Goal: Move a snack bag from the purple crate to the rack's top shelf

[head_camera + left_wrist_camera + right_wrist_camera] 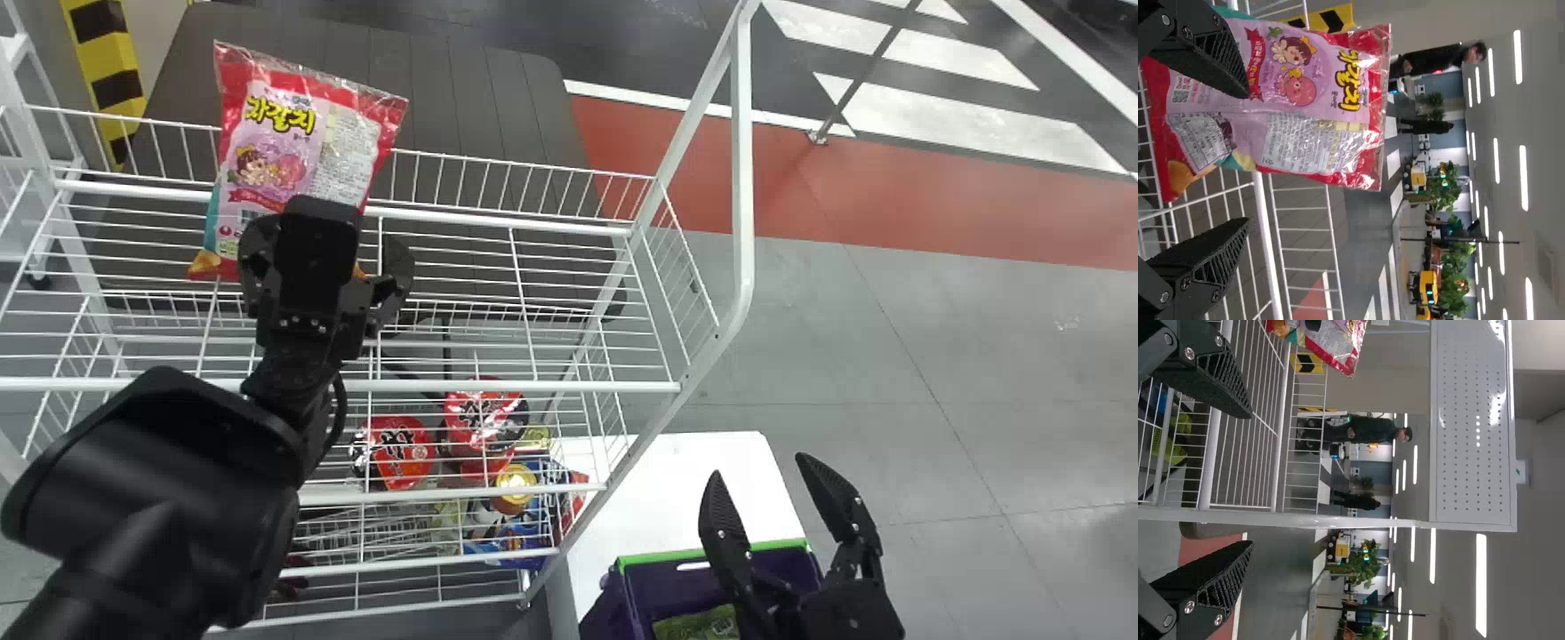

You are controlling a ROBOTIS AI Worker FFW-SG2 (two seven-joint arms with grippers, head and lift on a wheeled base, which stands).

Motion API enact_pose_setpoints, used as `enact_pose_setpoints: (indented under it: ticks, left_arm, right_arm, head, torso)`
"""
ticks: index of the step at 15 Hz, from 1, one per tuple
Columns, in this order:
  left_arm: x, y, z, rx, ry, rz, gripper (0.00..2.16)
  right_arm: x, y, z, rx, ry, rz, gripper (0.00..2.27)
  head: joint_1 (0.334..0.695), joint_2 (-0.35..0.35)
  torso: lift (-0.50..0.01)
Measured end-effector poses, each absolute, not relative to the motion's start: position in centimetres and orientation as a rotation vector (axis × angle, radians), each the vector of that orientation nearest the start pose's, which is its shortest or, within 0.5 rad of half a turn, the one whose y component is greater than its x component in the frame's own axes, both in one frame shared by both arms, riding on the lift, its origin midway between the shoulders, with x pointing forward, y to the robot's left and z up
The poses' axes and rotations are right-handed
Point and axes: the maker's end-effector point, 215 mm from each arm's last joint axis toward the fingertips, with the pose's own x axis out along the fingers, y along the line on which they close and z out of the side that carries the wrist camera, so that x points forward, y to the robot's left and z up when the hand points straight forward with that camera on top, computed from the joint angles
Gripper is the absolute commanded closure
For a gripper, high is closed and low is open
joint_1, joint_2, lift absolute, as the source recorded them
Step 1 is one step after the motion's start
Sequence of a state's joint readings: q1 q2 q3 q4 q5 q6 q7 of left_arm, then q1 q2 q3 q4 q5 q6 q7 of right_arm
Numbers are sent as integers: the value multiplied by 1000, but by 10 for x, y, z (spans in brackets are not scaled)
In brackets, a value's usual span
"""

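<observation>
The snack bag point(293, 165) will stay upright when the robot carries it by its lower part, because the upper half point(309, 112) stands straight above the back rail.
In the head view my left gripper point(324, 258) is over the rack's top shelf point(533, 225), just in front of the red and pink snack bag point(293, 133). The bag stands near the shelf's back rail, leaning slightly. In the left wrist view my left gripper point(1248, 159) is open; the snack bag point(1305, 87) is beyond one finger, with nothing seen clamped. My right gripper point(765, 471), open and empty, hangs over the purple crate point(627, 609), which holds a green packet point(698, 625). The right wrist view has the right gripper point(1251, 479) and the snack bag's edge point(1338, 347).
Red and blue packages point(400, 452) lie on a lower level of the rack. The rack's white side post point(742, 178) rises between the two arms. A white table point(702, 471) is by the crate, and a perforated white panel point(1471, 420) shows in the right wrist view.
</observation>
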State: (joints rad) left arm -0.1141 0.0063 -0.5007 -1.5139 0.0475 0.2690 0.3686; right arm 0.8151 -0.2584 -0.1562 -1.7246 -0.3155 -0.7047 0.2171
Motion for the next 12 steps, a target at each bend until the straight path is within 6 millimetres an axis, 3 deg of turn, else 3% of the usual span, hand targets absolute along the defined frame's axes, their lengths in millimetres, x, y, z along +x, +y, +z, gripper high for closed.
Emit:
enact_pose_setpoints:
  ticks: [8, 12]
  left_arm:
    - [595, 43, -406, 103, 239, -100, 235]
    - [597, 48, -411, 103, 249, -95, 394]
  right_arm:
    - [298, -336, -382, -54, -86, 110, 154]
    - [296, -336, -381, -57, -96, 113, 154]
  head:
    - [695, -350]
    - [695, -348]
  torso:
    - [-1]
    - [-1]
